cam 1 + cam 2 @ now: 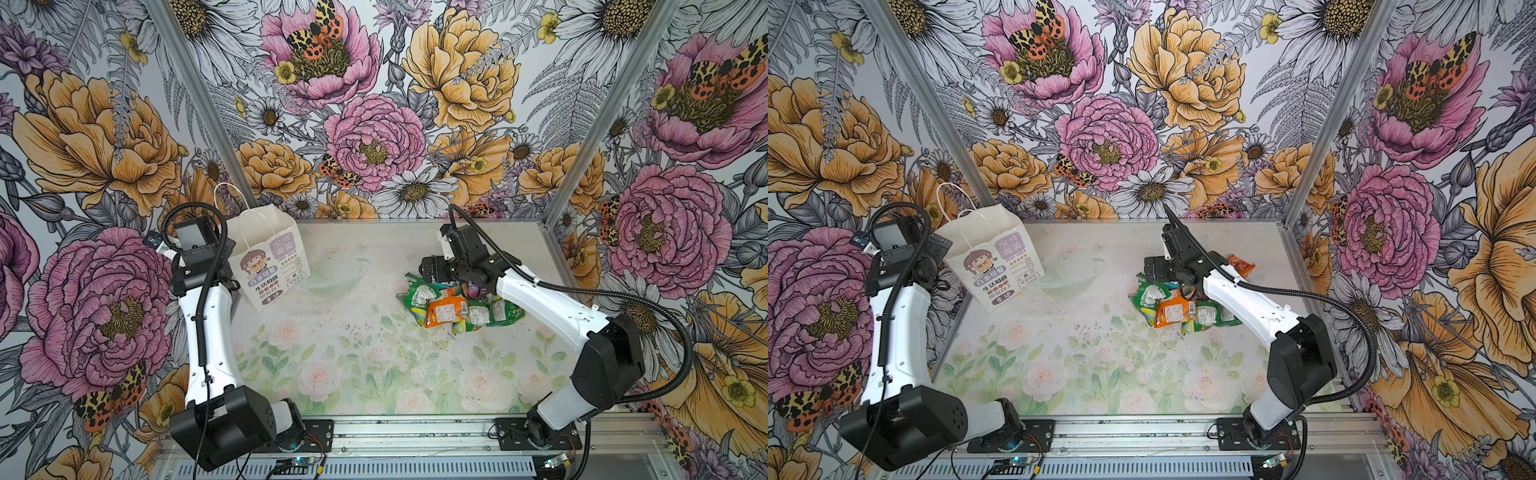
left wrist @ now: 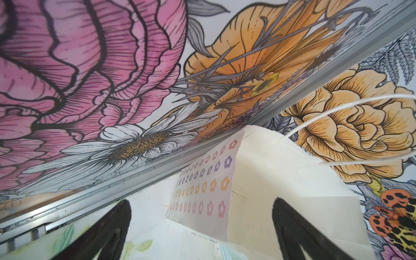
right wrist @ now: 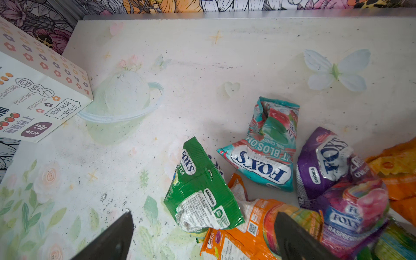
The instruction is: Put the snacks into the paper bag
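My left gripper has its open fingers on both sides of the top edge of the paper bag's flowered side (image 2: 201,188), so I keep moving forward until they can close on that edge (image 2: 230,208).
The snacks (image 1: 453,305) (image 1: 1179,307) lie in a crumpled pile right of centre in both top views. One orange packet (image 1: 1241,266) sits apart behind the right arm. My right gripper (image 3: 203,216) hovers open over the pile's left edge, above a green packet (image 3: 200,193) and an orange one (image 3: 247,234). Teal (image 3: 265,153) and purple (image 3: 326,164) packets lie just beyond. The paper bag (image 1: 270,262) (image 1: 994,259) stands upright at the back left with its mouth open. My left gripper (image 2: 202,204) is open and empty beside the bag's flower-patterned side (image 2: 207,186).
Flowered walls with aluminium posts (image 1: 199,104) close in the table on three sides. The bag stands close to the left post. A metal rail (image 1: 415,432) carrying both arm bases runs along the front edge. The printed tablecloth (image 1: 353,353) lies bare between bag and pile.
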You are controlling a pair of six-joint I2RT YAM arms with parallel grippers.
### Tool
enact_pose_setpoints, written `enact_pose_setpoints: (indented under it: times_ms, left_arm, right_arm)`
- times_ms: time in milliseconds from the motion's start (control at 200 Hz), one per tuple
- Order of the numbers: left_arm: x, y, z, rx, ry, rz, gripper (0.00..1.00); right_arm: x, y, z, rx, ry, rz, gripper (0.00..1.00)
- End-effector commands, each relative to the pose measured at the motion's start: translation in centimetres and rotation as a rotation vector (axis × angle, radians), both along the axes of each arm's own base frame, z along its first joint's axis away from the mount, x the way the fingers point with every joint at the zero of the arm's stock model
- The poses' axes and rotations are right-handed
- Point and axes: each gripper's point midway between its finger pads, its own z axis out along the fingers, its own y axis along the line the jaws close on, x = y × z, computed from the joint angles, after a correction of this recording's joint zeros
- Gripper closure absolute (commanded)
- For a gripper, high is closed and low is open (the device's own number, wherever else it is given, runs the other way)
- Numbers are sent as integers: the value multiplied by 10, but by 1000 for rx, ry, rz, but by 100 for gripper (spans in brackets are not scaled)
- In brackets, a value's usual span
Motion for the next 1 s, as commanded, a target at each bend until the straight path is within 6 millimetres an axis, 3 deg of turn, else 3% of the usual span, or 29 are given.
enact_pose_setpoints:
  times_ms: [0, 465, 660, 816, 991]
  left_arm:
    - [10, 5, 14, 13, -40, -41, 1]
    - [32, 15, -9, -21, 20, -70, 2]
    - [38, 16, -17, -34, 37, -76, 10]
    - [40, 16, -19, -41, 37, -81, 11]
    - [45, 15, -20, -63, 24, -107, 21]
  right_arm:
    - [6, 11, 10, 30, -15, 2, 1]
    - [8, 30, 10, 36, -12, 32, 1]
    - [9, 33, 7, 35, -6, 37, 1]
    - [9, 36, 7, 36, -4, 42, 2]
    - [9, 37, 5, 34, 1, 44, 2]
